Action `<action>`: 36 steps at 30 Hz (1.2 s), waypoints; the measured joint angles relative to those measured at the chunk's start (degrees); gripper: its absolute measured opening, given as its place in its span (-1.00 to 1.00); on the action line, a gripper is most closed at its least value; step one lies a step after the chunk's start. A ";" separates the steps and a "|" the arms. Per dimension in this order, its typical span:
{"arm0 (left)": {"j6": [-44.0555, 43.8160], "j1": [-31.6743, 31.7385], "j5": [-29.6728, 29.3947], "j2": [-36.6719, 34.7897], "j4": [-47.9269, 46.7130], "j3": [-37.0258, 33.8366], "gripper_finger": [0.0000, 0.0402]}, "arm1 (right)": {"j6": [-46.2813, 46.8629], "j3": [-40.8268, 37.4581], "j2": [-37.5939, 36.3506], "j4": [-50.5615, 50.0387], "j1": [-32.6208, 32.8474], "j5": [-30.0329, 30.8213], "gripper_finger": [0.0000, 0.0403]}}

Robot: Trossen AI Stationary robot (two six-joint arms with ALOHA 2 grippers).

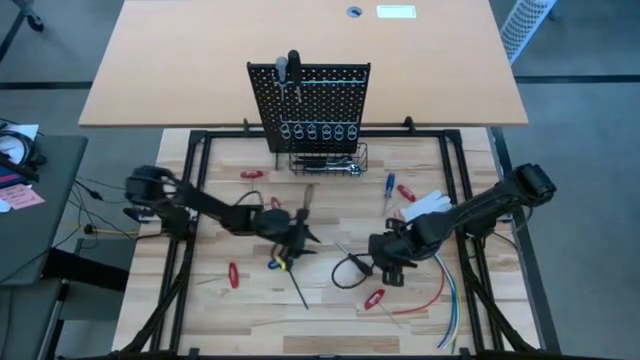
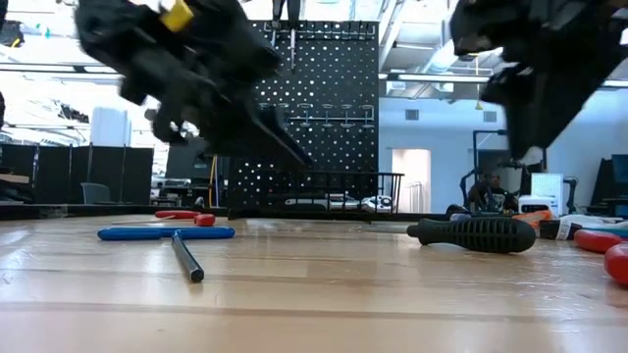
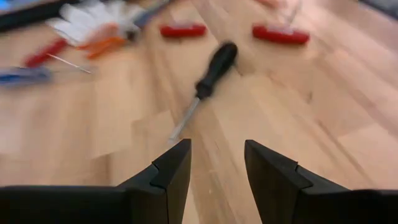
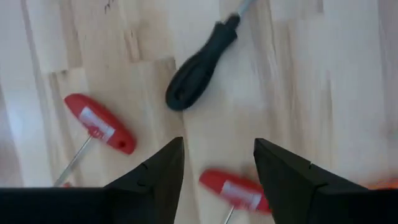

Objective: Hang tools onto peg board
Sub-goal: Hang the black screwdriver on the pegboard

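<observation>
The grey-handled screwdriver [image 1: 281, 69] is hanging close to its neighbour with its stem dangling [image 1: 282, 92], so I expect it to tip to the side when the robot hangs another screwdriver next to them.
The black peg board [image 1: 310, 95] stands upright at the table's far middle, with a black-handled screwdriver [image 1: 293, 66] hanging at its top. A black-handled screwdriver [image 1: 350, 264] lies flat on the wood between my two grippers. My left gripper [image 3: 217, 162] is open just left of it, above the blue T-handle hex key [image 2: 167, 233], which lies on the table. My right gripper [image 4: 217, 163] is open and points down over the table, near the screwdriver's handle [image 4: 196, 71]. Red-handled tools [image 4: 99, 124] [image 4: 233, 190] lie beside it. Neither gripper holds anything.
More red-handled tools [image 1: 252, 174] [image 1: 233, 275] and a blue screwdriver [image 1: 388, 185] lie scattered on the wood. A white glove [image 1: 425, 205] and loose red, blue and white cables [image 1: 445, 290] lie under the right arm. Tools lie in the wire basket [image 1: 330, 162] at the board's foot.
</observation>
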 joint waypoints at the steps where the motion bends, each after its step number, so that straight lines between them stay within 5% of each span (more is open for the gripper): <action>1: 0.97 0.75 1.67 2.37 -1.18 2.24 -0.27 | 1.79 0.21 -0.01 -0.69 0.99 0.07 -0.02; 11: 10.29 4.83 5.38 17.31 -18.57 23.57 -0.27 | 11.54 -0.15 -0.05 -0.82 8.26 3.09 -0.15; 20: 14.26 5.86 11.41 24.59 -29.93 33.56 -0.34 | 13.01 -4.40 -0.06 2.01 9.81 3.61 -0.28; 29: 1.25 7.06 10.62 24.64 -30.72 31.88 -0.94 | 9.42 -9.06 -0.06 12.42 9.45 4.97 -0.34; 36: -20.28 7.76 12.08 21.93 -13.53 19.31 -0.97 | -5.97 -9.08 -0.21 24.03 11.01 15.24 -0.34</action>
